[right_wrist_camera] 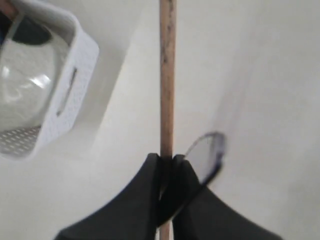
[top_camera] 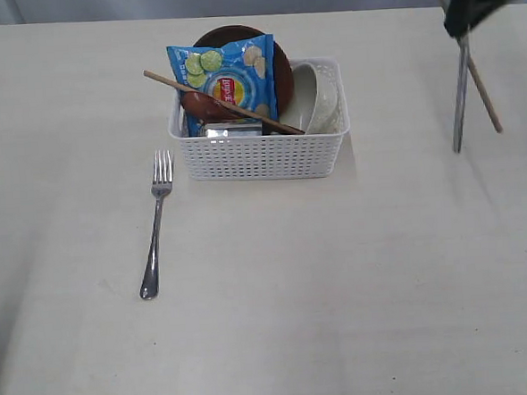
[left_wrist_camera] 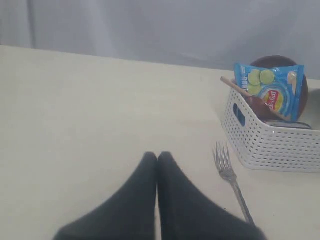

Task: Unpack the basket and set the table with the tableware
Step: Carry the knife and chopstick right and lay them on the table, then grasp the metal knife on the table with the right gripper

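Note:
I should put both things down, because my right gripper is pinching a chopstick (top_camera: 485, 92) and the steel knife together. Then I should pick up the knife alone (top_camera: 461, 100) and carry it next to the fork.
The white basket (top_camera: 265, 153) stands mid-table. It holds a brown plate (top_camera: 282, 66), a pale bowl (top_camera: 318, 97), a wooden spoon (top_camera: 204, 104), a steel cup (top_camera: 229, 129) and one chopstick (top_camera: 222, 101) lying across the top. A fork (top_camera: 155, 226) lies on the table (top_camera: 340, 282) left of the basket. My right gripper (top_camera: 461, 26) hangs high at the far right, shut on a second chopstick (right_wrist_camera: 167, 75) and a steel knife (top_camera: 460, 96), both dangling down. My left gripper (left_wrist_camera: 157, 156) is shut and empty, held back short of the fork (left_wrist_camera: 230, 185), out of the fixed camera's view.
A blue chips bag (top_camera: 229, 79) leans upright in the basket in front of the plate. In the right wrist view the basket's end wall (right_wrist_camera: 67, 100) and the bowl (right_wrist_camera: 25, 80) lie off to one side of the hanging chopstick.

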`<state>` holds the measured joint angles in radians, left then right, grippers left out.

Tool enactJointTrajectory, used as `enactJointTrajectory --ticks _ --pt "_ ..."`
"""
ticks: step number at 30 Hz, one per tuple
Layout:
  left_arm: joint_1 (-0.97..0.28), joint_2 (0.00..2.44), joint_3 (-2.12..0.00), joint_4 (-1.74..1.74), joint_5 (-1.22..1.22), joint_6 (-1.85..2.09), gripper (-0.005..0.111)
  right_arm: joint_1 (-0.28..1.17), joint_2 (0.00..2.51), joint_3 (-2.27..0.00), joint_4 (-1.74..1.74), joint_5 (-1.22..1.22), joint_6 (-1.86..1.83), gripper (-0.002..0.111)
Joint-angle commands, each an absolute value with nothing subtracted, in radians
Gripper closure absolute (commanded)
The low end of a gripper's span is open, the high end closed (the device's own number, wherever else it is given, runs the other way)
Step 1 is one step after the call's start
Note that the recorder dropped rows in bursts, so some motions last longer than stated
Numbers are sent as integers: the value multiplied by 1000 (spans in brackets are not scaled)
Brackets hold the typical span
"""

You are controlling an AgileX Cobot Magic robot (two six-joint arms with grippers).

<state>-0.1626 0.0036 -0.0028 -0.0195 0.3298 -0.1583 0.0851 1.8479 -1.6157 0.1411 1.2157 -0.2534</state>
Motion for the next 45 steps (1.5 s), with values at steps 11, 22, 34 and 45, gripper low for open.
enactJointTrajectory --ticks 11,22,34,45 --pt "-162 0 0 -31 319 -158 107 -17 1987 -1287 274 1045 -254 109" --pt "-162 0 0 -31 319 -158 107 -17 2121 -1289 272 923 -254 108" --pt "-162 0 0 -31 319 -158 107 -17 2093 -1289 293 924 -234 68" --pt "-162 0 0 -31 319 -158 107 6 1983 -1289 374 1000 -268 79"
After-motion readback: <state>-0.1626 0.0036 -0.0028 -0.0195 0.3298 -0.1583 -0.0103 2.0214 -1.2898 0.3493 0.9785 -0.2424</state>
